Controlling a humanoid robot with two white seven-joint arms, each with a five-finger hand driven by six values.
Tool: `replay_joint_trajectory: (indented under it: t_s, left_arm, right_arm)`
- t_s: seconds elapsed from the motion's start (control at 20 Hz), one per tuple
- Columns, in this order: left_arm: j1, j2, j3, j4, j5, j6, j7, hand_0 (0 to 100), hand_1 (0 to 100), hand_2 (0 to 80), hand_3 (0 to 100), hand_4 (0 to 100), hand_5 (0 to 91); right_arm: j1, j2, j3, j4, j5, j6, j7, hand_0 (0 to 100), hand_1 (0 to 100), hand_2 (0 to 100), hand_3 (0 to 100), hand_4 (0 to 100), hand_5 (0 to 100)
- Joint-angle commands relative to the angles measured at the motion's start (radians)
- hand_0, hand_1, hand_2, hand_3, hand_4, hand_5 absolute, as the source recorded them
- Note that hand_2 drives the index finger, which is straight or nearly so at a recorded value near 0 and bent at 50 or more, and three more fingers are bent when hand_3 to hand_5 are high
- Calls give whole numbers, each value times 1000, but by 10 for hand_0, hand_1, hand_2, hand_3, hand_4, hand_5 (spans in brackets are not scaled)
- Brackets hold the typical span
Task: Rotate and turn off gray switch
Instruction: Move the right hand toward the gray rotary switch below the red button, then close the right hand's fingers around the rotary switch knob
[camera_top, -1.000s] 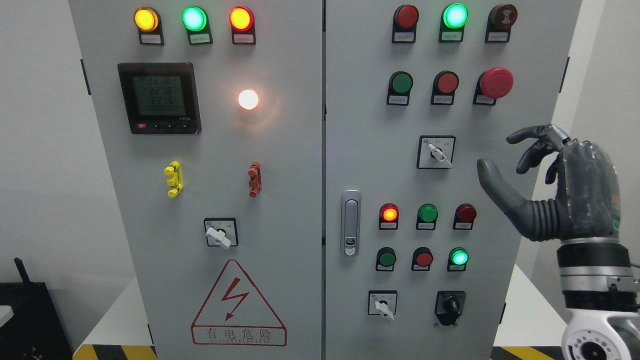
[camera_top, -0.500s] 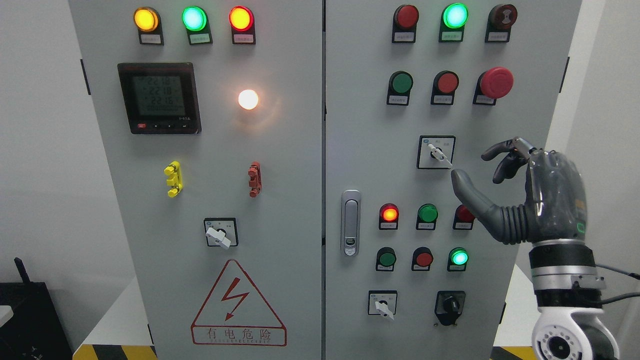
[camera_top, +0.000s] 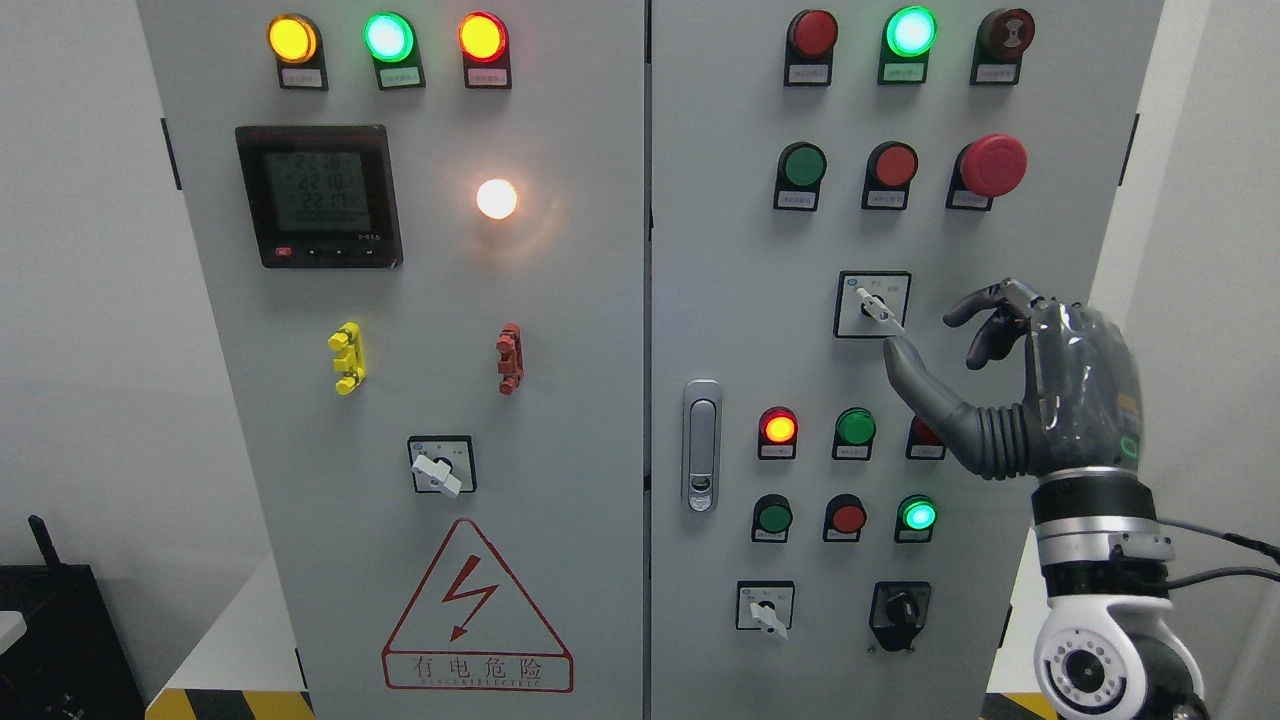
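Observation:
I expect the lever (camera_top: 881, 312) to swing only as far as upright and stay there when I turn it, because it slants toward a corner mark on its plate (camera_top: 852, 283).
A gray rotary switch (camera_top: 877, 307) sits in a black-framed plate on the right cabinet door, its white lever pointing down to the right. My right hand (camera_top: 930, 335) is raised just right of it, fingers curled and holding nothing. The thumb tip (camera_top: 897, 352) is just below the lever's end, and the curled fingers (camera_top: 985, 310) are to the right of the plate. I cannot tell whether the thumb touches the lever. The hand covers part of a dark red lamp (camera_top: 922, 436). My left arm is out of view.
Similar gray switches sit on the left door (camera_top: 438, 468) and at the lower right door (camera_top: 766, 610). A black key switch (camera_top: 900, 612), a red mushroom button (camera_top: 991, 164), several lamps and buttons, and a door latch (camera_top: 702, 445) are on the panel.
My right hand has moved left and slightly down toward the gray switch, from a little farther right to beside the switch plate. The switch lever has not moved.

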Motion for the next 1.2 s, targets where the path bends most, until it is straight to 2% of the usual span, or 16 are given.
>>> replay_joint_trajectory:
  t_s: [0.0, 1.15]
  left_arm:
    - [0, 0, 32, 23, -8, 0, -4, 120, 389, 0, 0, 0, 0]
    - [0, 0, 31, 23, -8, 0, -4, 120, 389, 0, 0, 0, 0]
  right_arm:
    - [-16, 9, 12, 48, 2, 0, 1, 59, 365, 520, 826, 794, 999]
    - [-69, 15, 57, 100, 14, 3, 1, 80, 366, 580, 850, 809, 1000]
